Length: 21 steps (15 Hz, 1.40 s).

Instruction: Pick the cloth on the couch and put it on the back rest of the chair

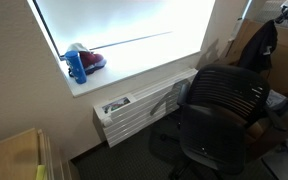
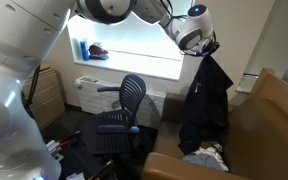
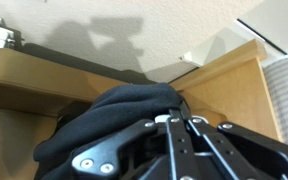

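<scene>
The dark cloth's lower end [image 2: 192,142] still hangs down to the couch, so the robot's gripper should swing the top of the cloth high past the chair's back rest [image 2: 132,94] before bringing it down.
The dark cloth [image 2: 206,100] hangs limp and long from my gripper [image 2: 206,44], lifted high above the tan-brown couch [image 2: 269,125]. My gripper is shut on the cloth's top. In the wrist view the cloth [image 3: 109,115] bunches against the closed fingers [image 3: 169,122]. The black office chair [image 2: 124,115] stands left of the hanging cloth, its back rest bare; it also shows in an exterior view [image 1: 219,105], where the cloth [image 1: 259,45] hangs at the upper right behind it.
A small pale bluish-white item [image 2: 206,157] lies on the couch seat. A white radiator [image 1: 144,105] sits under the bright window sill, which holds a blue bottle [image 1: 77,66] and a red object [image 1: 90,60]. Wooden furniture [image 1: 14,155] stands at lower left.
</scene>
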{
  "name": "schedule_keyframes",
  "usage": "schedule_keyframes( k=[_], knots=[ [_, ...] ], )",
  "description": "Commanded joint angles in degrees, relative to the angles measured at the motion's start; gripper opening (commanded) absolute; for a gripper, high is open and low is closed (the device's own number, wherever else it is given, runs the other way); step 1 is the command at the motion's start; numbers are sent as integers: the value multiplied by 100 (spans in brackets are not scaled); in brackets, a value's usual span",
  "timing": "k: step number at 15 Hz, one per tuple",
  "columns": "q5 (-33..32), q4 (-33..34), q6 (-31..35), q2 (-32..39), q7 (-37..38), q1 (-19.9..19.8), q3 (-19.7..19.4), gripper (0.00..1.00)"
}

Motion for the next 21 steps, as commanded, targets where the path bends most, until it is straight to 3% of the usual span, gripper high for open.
schedule_keyframes(
  k=[1,3,4,8,12,13,17,21],
  knots=[
    [490,-1354,-693,-1309,-1207,-217,458,1],
    [704,-1862,-1334,-1878,-1636,-111,330,1],
    [657,-2122,-1374,-2122,-1596,77,76,1],
    [-227,-3286,-2229,-3068,-1223,454,-814,1],
    [-1383,-3326,-2031,-2059,-516,547,-1426,1],
    [-1020,-3388,-2257,-2552,-886,510,-1285,3],
    [-1223,-3381,-2021,-1917,-694,545,-1458,1],
    [-1100,-3763,-925,-2456,-831,790,-1284,1]
  ],
)
